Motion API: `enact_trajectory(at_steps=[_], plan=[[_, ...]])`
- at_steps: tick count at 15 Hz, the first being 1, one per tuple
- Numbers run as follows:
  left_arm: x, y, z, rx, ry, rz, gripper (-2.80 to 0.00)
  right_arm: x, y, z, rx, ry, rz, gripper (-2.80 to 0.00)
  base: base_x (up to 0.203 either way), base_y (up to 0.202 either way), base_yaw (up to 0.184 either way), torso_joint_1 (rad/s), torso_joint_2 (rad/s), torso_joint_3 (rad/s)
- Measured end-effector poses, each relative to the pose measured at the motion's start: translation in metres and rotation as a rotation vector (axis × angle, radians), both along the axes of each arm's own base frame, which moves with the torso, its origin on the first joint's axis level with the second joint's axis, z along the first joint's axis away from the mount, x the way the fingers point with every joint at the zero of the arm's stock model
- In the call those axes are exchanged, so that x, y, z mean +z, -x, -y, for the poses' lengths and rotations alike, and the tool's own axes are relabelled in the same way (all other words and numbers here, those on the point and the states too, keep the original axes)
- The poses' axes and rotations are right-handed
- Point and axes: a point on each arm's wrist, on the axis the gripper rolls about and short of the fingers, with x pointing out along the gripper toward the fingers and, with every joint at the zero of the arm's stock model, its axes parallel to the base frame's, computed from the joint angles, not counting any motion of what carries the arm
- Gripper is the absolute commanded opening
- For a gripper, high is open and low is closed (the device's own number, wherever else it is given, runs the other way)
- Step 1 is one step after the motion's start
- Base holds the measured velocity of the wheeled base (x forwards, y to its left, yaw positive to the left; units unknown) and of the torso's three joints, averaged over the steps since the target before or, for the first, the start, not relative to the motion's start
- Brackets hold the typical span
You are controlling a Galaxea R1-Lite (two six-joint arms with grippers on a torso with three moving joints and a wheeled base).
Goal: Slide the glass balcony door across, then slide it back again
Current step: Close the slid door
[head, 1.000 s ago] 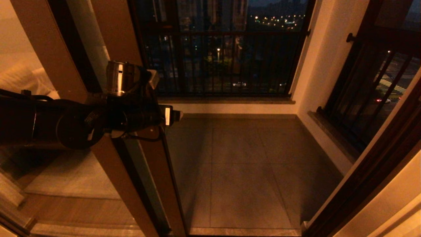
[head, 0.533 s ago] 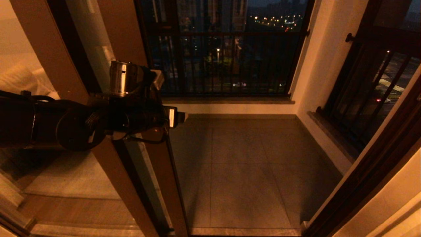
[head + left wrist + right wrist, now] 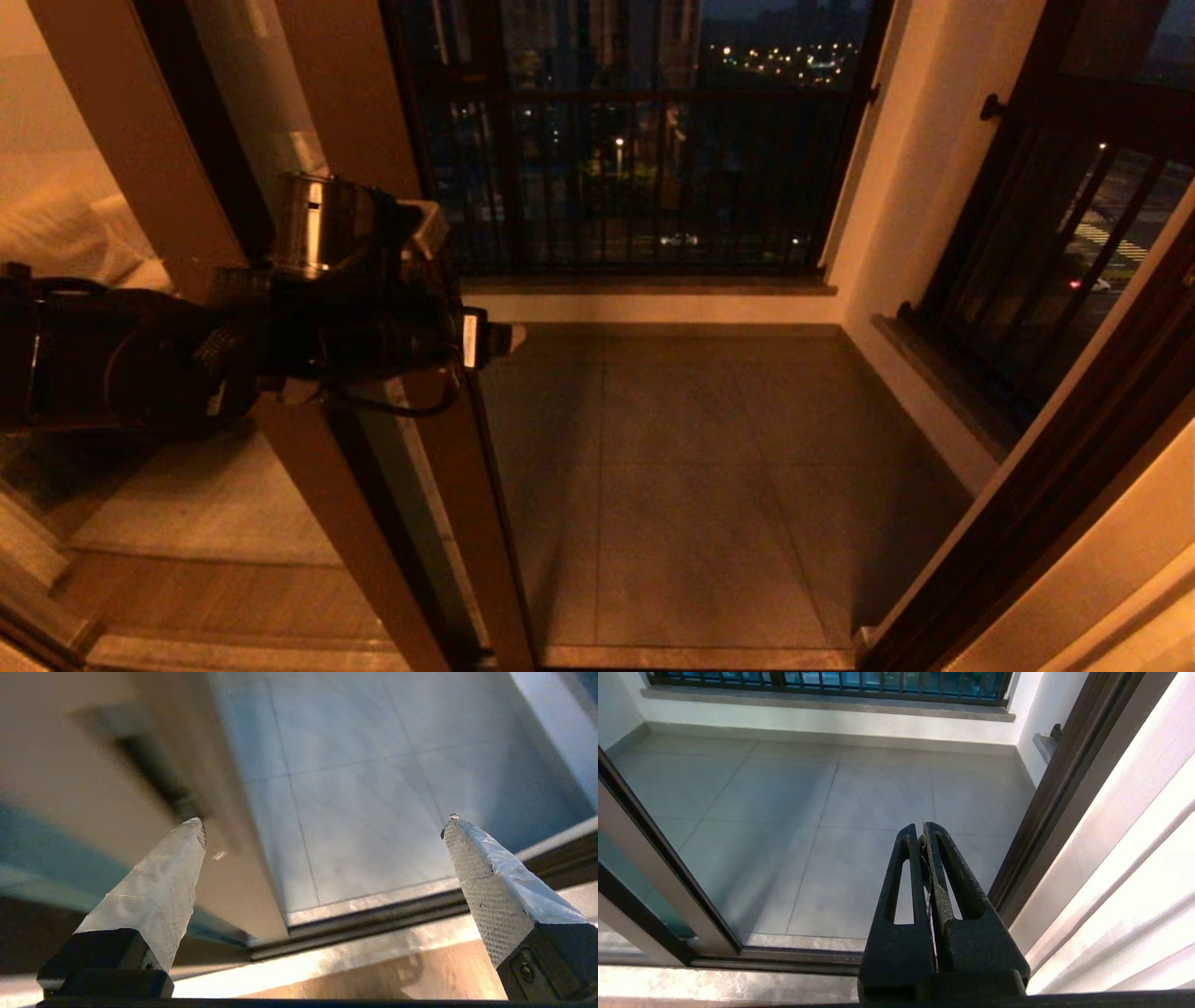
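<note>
The rim of the dark handle slot [image 3: 192, 806] has the end of my left gripper's finger at it, so I should back off and set the finger inside the slot [image 3: 152, 773] before I slide the door.
The glass balcony door [image 3: 448, 485] stands at the left of the doorway, its brown stile slanting down to the floor track. My left gripper [image 3: 495, 338] is at the stile's edge at mid height, open. In the left wrist view the left gripper [image 3: 324, 819] straddles the edge of the door [image 3: 117, 812]. One fingertip [image 3: 194, 830] sits by the dark handle slot [image 3: 154, 774]; the other hangs over the balcony floor. Nothing is clamped. My right gripper [image 3: 922, 837] is shut and empty, low near the right side of the doorway.
The floor track [image 3: 373, 914] runs across the threshold. Beyond lies the tiled balcony floor [image 3: 709, 485], with black-barred windows at the back [image 3: 635, 168] and right [image 3: 1055, 261]. A dark jamb [image 3: 1055, 485] bounds the doorway on the right. A wide brown post [image 3: 121, 140] stands far left.
The door edge shifted slightly right with my left arm, then stopped. Since then the left arm has drawn back a little to the left, still open.
</note>
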Motion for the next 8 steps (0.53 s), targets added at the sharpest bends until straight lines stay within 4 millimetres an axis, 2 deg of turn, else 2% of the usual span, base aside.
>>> enact_trajectory(at_steps=[4, 8], plan=[[0.007, 0.016, -0.036, -0.094, 0.074, -0.016, 0.0, 0.0, 0.0, 0.0, 0.0, 0.0, 0.0, -2.8, 0.0, 0.0, 0.0, 0.0, 0.0, 0.0], [0.025, 0.033, -0.073, -0.396, 0.223, 0.007, 0.0, 0.0, 0.0, 0.0, 0.0, 0.0, 0.0, -2.8, 0.0, 0.0, 0.0, 0.0, 0.0, 0.0]])
